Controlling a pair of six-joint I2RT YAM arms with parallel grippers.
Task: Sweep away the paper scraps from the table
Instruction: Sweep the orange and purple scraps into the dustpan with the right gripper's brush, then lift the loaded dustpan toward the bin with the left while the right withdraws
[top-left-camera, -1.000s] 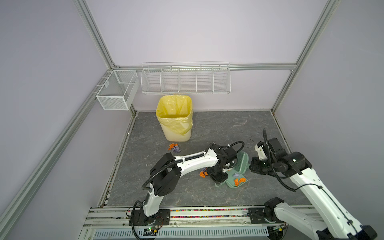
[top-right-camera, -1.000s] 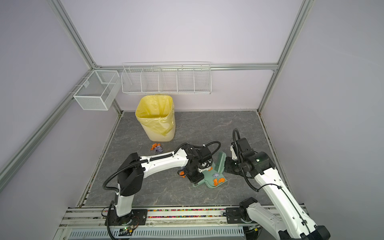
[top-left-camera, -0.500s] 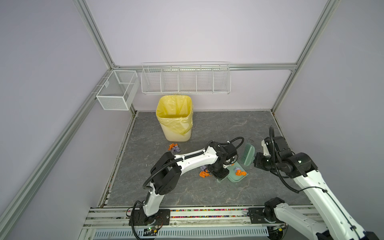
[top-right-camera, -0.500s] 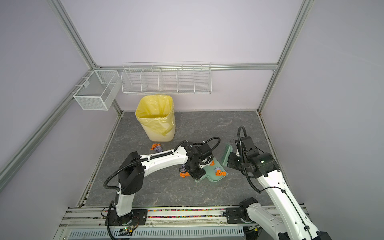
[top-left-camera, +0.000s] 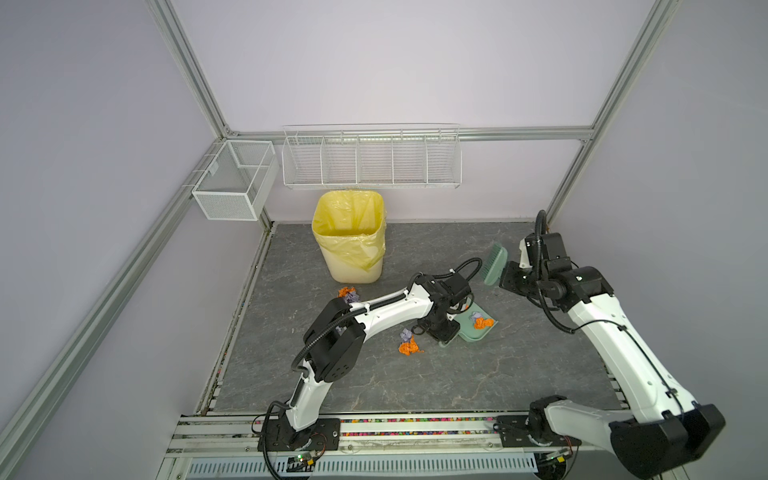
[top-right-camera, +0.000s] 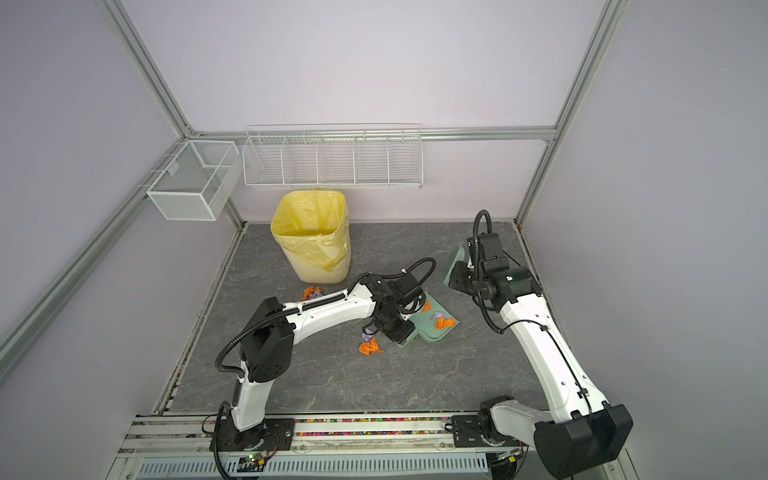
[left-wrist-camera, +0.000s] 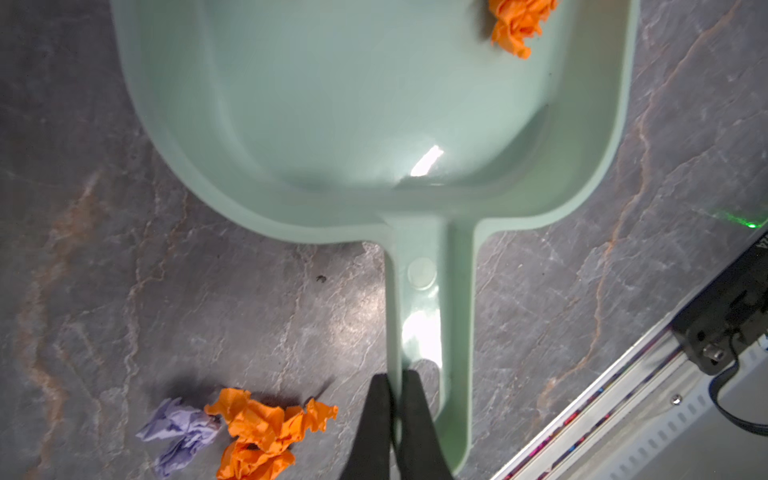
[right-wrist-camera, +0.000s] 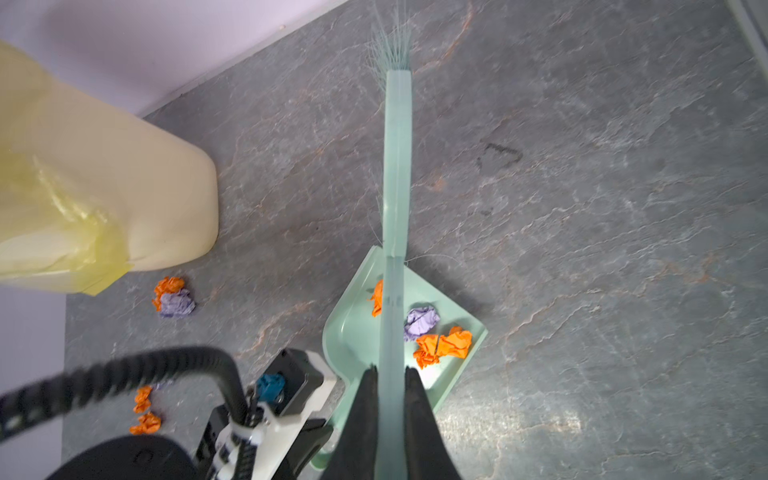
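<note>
Next, my left gripper will raise the loaded dustpan to the bin (top-left-camera: 349, 216) while my right gripper keeps the brush (top-left-camera: 495, 264) off to the right, since the brush is already lifted clear of the dustpan.
A mint-green dustpan (top-left-camera: 468, 334) lies on the dark grey table (top-left-camera: 415, 386), and my left gripper (left-wrist-camera: 395, 382) is shut on the edge of its handle (left-wrist-camera: 424, 291). Orange and lavender paper scraps (right-wrist-camera: 440, 340) sit inside the pan. More scraps (top-left-camera: 409, 345) lie on the table beside the handle, and another small pile (top-left-camera: 348, 294) lies near the bin. My right gripper (right-wrist-camera: 390, 374) is shut on a mint-green brush (top-left-camera: 494, 266), held in the air behind and to the right of the pan.
A yellow-lined waste bin (top-left-camera: 348, 241) stands at the back left of the table. Two white wire baskets (top-left-camera: 370, 158) hang on the frame above it. Aluminium rails (top-left-camera: 374, 428) run along the front edge.
My right gripper has lifted the brush off the dustpan and carried it back and to the right. The dustpan and the left gripper have shifted slightly towards the back.
</note>
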